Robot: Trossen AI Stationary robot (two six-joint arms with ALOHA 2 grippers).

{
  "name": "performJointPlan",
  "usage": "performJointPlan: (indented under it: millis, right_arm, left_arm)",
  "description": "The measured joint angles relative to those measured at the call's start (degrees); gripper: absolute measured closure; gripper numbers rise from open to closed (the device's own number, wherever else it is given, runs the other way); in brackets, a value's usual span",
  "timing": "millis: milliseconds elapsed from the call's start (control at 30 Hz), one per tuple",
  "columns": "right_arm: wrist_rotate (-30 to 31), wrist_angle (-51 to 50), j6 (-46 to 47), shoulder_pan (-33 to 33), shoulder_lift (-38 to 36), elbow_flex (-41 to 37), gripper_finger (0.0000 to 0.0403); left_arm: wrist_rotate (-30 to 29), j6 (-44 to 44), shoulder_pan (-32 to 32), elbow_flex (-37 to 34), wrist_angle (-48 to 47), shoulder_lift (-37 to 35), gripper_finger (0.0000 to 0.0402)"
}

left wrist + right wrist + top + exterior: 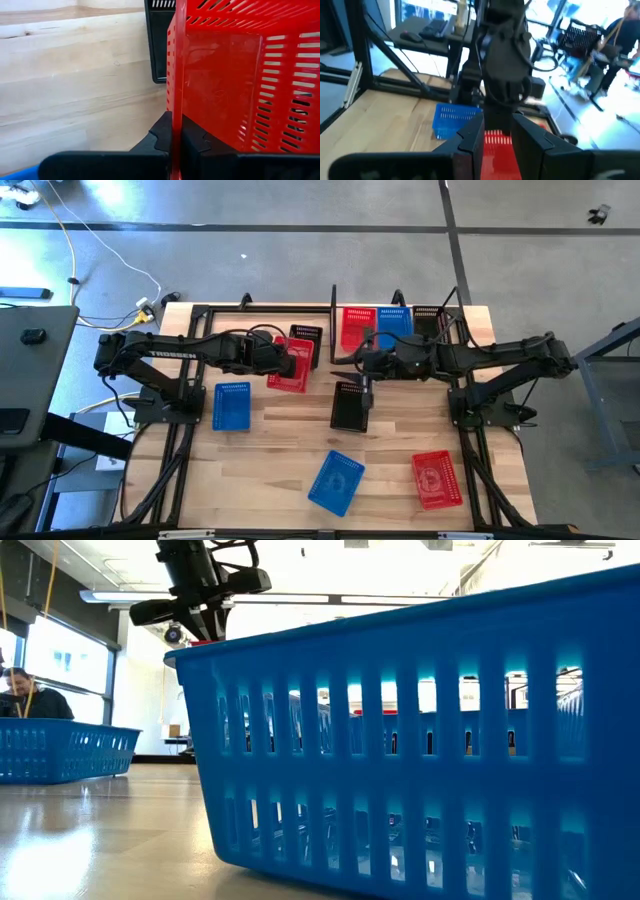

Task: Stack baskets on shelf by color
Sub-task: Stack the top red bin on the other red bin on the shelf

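Observation:
The shelf's red basket (357, 330) is on my right gripper's side, so next my right gripper grabs the held red basket by its free rim (301, 387) and takes it over from my left gripper.
My left gripper (288, 366) is shut on a red basket (290, 376) at mid-table, just near of a black basket (305, 336) that rests on the wood. My right gripper (366, 385) is open and touches nothing. It hovers by the far right corner of another black basket (349, 406) and points toward the table's left. The shelf (334, 308) stands at the far edge. On its floor, side by side, sit a red basket (356, 328), a blue basket (393, 324) and a black basket (428, 318). My left gripper (175, 140) holds the red basket by one side wall (173, 100) at its rim, one finger (160, 135) outside and the other inside. The fingers come from above, pointing down the wall toward the basket's floor (220, 85). The basket is clear of the table.
Loose on the table lie a blue basket (232, 405) at the left, a blue basket (336, 482) near the front edge, which fills the low view (420, 740), and a red basket (437, 479) at front right. Bare wood lies between them. Arm-mount frames flank both sides.

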Motion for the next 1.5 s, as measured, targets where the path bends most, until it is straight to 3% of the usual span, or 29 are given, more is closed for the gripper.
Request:
performJointPlan:
  millis: [367, 967, 1500]
  right_arm:
    - [-1.19, -7.21, -0.56, 0.26, 10.11, 8.87, 0.032]
    - [-1.58, -8.68, -1.28, 4.04, 23.33, 9.71, 0.032]
    - [-2.0, -6.06, 1.33, 4.07, 25.34, 9.68, 0.0319]
  left_arm:
    - [0.82, -1.47, -0.08, 0.0, 0.65, -0.02, 0.0401]
    - [3.76, -7.1, -1.78, 0.0, 1.09, -0.02, 0.0401]
    - [3.79, -13.31, -6.91, -0.02, 4.37, 4.55, 0.0401]
